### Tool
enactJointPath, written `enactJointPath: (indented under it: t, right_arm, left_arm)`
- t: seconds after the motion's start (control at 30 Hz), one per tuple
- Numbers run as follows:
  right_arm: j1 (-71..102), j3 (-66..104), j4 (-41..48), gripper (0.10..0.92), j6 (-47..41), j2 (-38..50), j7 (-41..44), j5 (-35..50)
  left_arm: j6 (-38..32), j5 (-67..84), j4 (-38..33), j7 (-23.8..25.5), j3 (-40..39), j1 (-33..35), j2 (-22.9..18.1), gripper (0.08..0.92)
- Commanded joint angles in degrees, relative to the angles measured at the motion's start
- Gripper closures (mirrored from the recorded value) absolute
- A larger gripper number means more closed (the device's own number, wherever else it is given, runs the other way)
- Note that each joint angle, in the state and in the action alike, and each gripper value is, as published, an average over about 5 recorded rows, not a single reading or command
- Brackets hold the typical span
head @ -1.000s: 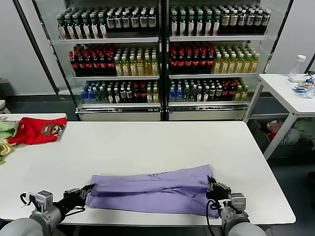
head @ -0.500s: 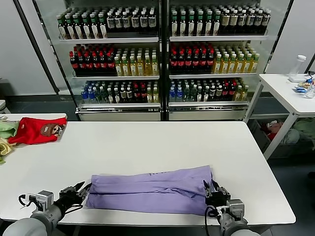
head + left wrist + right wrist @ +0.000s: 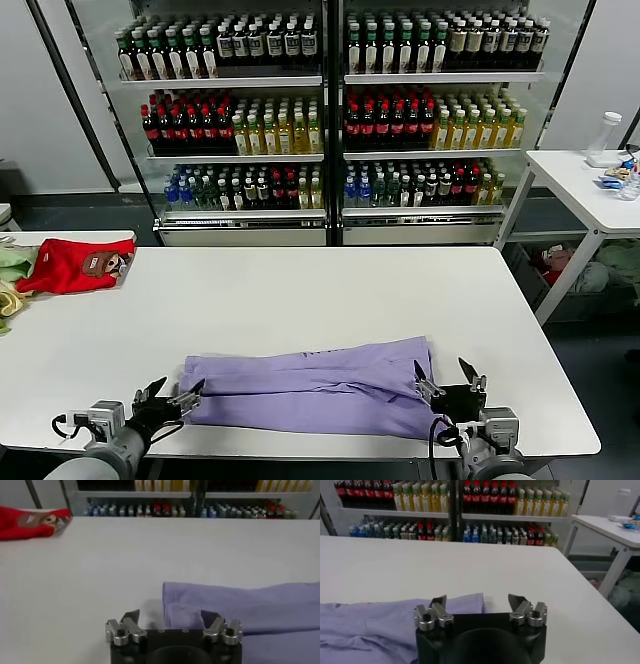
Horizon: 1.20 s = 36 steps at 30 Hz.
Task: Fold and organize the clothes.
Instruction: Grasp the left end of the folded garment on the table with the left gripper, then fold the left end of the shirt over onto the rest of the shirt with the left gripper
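My left gripper is beside the T-shirt's end (image 3: 194,367), and the lavender T-shirt stretches over to my right gripper, so next my left gripper pulls that end toward the red garment before folding it over.
The lavender T-shirt (image 3: 312,388) lies folded into a long band across the near part of the white table (image 3: 300,290). My left gripper (image 3: 171,393) is open and empty just off the band's left end. My right gripper (image 3: 445,380) is open and empty at the band's right end. The left wrist view shows the shirt's left end (image 3: 240,607) just beyond the open left gripper (image 3: 171,616). The right wrist view shows the shirt's right end (image 3: 395,620) beside the open right gripper (image 3: 478,602). Both grippers sit at the table's front edge.
A red garment with a brownish print (image 3: 72,264) lies at the table's far left, beside green and yellow cloths (image 3: 12,270). Bottle-filled coolers (image 3: 330,110) stand behind the table. A second white table (image 3: 590,185) stands at the right.
Both grippers have opened and let go of the shirt's ends; the left has moved down and to the right, and the right has risen slightly. The folded shirt has settled flat on the table.
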<state>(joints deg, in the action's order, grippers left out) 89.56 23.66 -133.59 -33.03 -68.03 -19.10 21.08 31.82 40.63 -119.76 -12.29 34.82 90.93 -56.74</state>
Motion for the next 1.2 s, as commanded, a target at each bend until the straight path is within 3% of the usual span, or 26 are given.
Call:
enactJointPath:
  t: [0.03,0.83,1.0,1.2]
  right_arm:
    - [0.58,0.80,-1.25,0.203,-0.04,-0.13,-0.04,-0.37]
    - [-0.12,-0.95,-0.10,0.203,-0.05,-0.69,-0.31,-1.64]
    - [-0.59,-0.95,-0.20,0.203,-0.06,-0.22,-0.31,-1.61]
    - [-1.26,-1.39,0.06,0.203,-0.06,0.06,-0.28,-1.54]
  left_arm:
    - [0.11,0.69,0.65,-3.90,-0.95,0.01,-3.54,0.199]
    - [0.12,-3.69,-0.13,-3.58,-1.59,-0.69,-6.78,0.862]
    - [0.58,-10.46,-3.70,-3.51,4.22,-0.26,-6.13,0.888]
    - [1.33,-15.63,-3.66,-2.38,17.26,1.09,-3.86,0.888]
